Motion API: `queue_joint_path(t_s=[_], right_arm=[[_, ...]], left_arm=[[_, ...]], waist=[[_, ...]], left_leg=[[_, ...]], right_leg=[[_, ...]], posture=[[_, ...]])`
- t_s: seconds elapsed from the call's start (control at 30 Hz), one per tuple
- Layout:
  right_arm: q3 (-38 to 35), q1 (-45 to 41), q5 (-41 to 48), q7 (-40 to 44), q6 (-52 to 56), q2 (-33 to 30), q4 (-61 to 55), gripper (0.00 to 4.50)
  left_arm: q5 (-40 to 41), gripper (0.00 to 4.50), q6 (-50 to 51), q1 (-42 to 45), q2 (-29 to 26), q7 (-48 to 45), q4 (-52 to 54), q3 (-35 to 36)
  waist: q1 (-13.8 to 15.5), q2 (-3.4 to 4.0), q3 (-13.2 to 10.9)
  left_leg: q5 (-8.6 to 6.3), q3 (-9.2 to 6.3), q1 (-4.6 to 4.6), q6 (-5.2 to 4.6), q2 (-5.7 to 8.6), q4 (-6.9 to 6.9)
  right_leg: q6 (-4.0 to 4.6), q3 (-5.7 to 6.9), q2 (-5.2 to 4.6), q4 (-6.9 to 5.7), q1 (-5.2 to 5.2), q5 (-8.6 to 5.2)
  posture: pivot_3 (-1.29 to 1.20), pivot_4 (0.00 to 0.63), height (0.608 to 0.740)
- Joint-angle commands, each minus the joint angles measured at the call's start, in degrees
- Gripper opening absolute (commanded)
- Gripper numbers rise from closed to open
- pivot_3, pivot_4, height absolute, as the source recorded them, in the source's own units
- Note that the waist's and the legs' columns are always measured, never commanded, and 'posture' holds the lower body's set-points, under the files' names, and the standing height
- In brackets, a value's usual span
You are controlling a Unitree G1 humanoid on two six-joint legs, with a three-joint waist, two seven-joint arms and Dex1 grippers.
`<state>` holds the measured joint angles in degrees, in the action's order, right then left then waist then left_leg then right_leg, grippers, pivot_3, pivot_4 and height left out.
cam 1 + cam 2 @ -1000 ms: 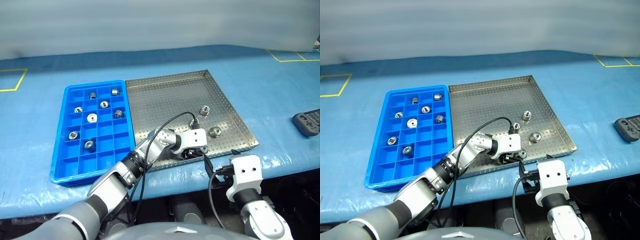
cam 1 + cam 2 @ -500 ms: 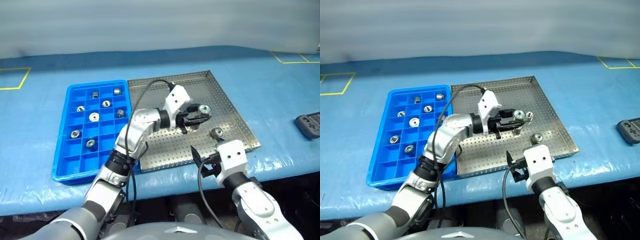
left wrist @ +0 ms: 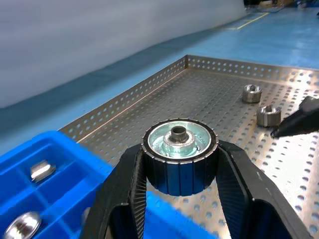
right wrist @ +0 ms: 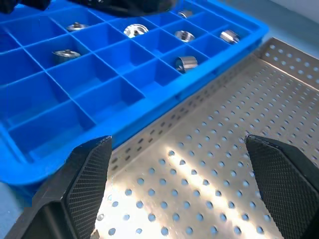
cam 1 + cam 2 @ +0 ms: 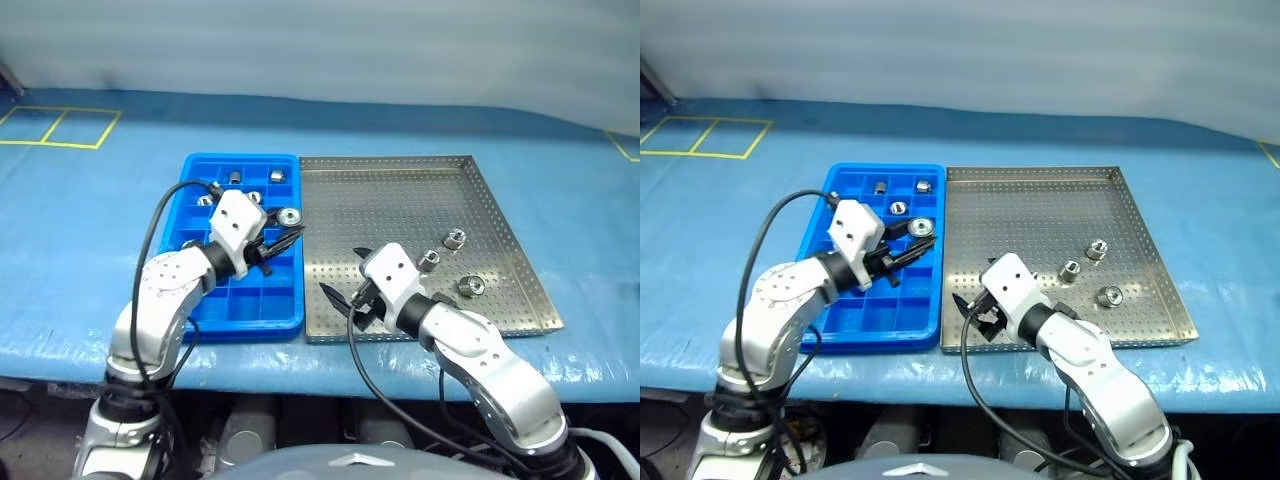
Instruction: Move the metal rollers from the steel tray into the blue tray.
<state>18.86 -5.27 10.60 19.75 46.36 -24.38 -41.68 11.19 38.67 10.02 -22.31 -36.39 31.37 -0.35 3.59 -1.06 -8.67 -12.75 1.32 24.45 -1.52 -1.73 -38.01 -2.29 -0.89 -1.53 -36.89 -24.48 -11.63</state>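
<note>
The metal roller's shiny hub (image 5: 921,227) faces up and the blue tray's near row (image 5: 844,317) is empty, so my left gripper should keep carrying the roller there and let it go inside.
My left gripper (image 5: 285,225) is shut on a metal roller (image 5: 290,215), a dark ribbed ring with a shiny hub (image 3: 179,149), and holds it in the air over the right-hand columns of the blue tray (image 5: 240,300). Several rollers lie in the blue tray's far compartments, such as one (image 5: 235,178) and another (image 4: 135,31). The steel tray (image 5: 400,200) lies right of the blue tray, touching it. Three rollers rest on its right half (image 5: 453,238), (image 5: 429,260), (image 5: 470,285). Over its near left corner my right gripper (image 4: 177,144) stands wide open and empty.
Both trays sit on a blue-covered table with its front edge close to me. Yellow tape marks (image 5: 60,128) lie at the far left. Black cables (image 5: 160,215) loop from both wrists. A pale wall stands behind the table.
The camera has shifted. My left gripper carried the roller left, from above the steel tray to above the blue tray. My right arm came left and forward over the steel tray's near edge, still open.
</note>
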Motion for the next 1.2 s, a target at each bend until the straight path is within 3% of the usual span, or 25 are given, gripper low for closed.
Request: queue_joint_path(t_s=[0.03,0.47,0.87,1.2], right_arm=[[2.0,-3.5,-0.2,2.4,-3.0,0.9,2.2,4.50],[9.7,-11.2,-1.2,9.4,-8.6,5.0,11.0,4.50],[8.8,-9.1,-1.8,9.4,-8.2,5.0,9.7,4.50],[7.5,-6.4,-2.5,7.5,-7.5,4.9,7.6,4.50]], left_arm=[[-1.1,1.68,1.7,-3.6,-2.8,3.1,5.8,2.1],[-2.2,1.68,4.0,-18.8,-2.0,14.0,12.7,7.6],[-2.0,1.68,7.2,-19.6,-3.2,16.2,9.3,6.8],[0.3,1.68,6.6,-15.9,-3.3,14.0,6.5,5.2]], waist=[[1.1,0.00,0.0],[7.4,-0.01,0.0],[12.2,0.02,0.0],[13.3,0.06,0.0]], left_leg=[[0.00,-0.02,-0.01,0.00,0.01,-0.02],[-0.01,-0.07,0.06,0.04,-0.20,0.04],[-0.13,0.02,0.15,0.24,-0.32,0.12],[-0.18,0.16,0.18,0.34,-0.36,0.14]], right_leg=[[0.00,0.02,0.00,-0.01,0.01,0.00],[0.06,0.22,-0.05,0.04,-0.06,-0.04],[0.19,0.45,-0.06,0.09,-0.27,-0.12],[0.26,0.57,0.00,0.10,-0.48,-0.17]], posture=[[0.33,0.150,0.740],[0.48,0.150,0.740],[0.44,0.150,0.740],[0.39,0.150,0.740]])
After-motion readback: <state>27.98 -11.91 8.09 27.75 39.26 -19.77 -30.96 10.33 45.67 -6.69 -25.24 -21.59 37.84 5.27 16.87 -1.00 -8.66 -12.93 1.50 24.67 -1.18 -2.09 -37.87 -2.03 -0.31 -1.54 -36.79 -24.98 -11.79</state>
